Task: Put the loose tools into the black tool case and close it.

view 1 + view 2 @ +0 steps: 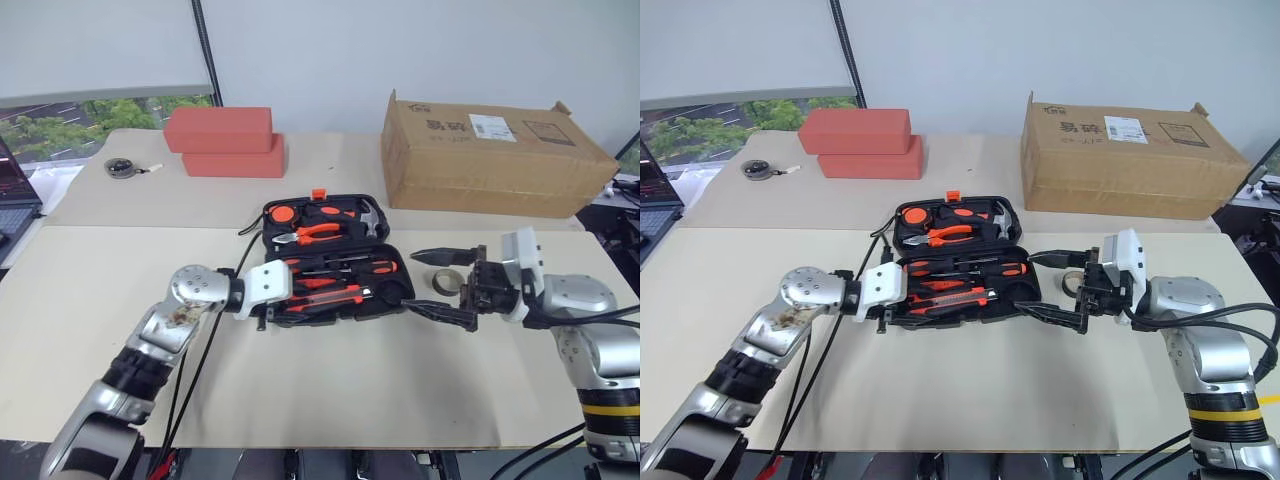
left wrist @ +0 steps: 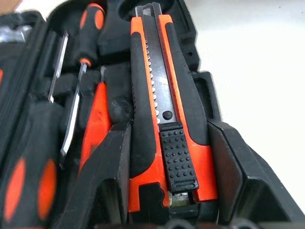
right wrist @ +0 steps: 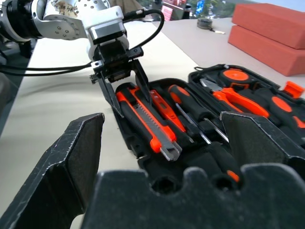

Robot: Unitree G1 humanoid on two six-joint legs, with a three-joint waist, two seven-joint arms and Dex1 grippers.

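Observation:
The utility knife sits high in the case's front hollow. Next, my left gripper opens, closes its fingers and pushes the knife's middle (image 2: pixel 167 117) down.
The black tool case (image 1: pixel 268 228) lies open in the middle of the table, its orange latch (image 1: pixel 319 194) at the far edge. Screwdrivers (image 1: pixel 340 265) rest in its near half. An orange-black utility knife (image 2: pixel 164 109) lies along the near half's front recess, and my left gripper (image 1: pixel 285 305) is shut on its handle end at the case's left edge. My right gripper (image 1: pixel 432 285) hangs open just right of the case, pointing at it. The small grey tape ring (image 1: pixel 447 280) lies on the table beneath it, between the spread fingers.
Orange-handled pliers (image 1: pixel 318 232) and a steel hammer (image 1: pixel 368 215) sit in the case's far half. A brown cardboard box (image 1: pixel 490 155) stands at the back right, two red blocks (image 1: pixel 225 142) at the back left, and a dark disc with a cord (image 1: pixel 120 168) beside them.

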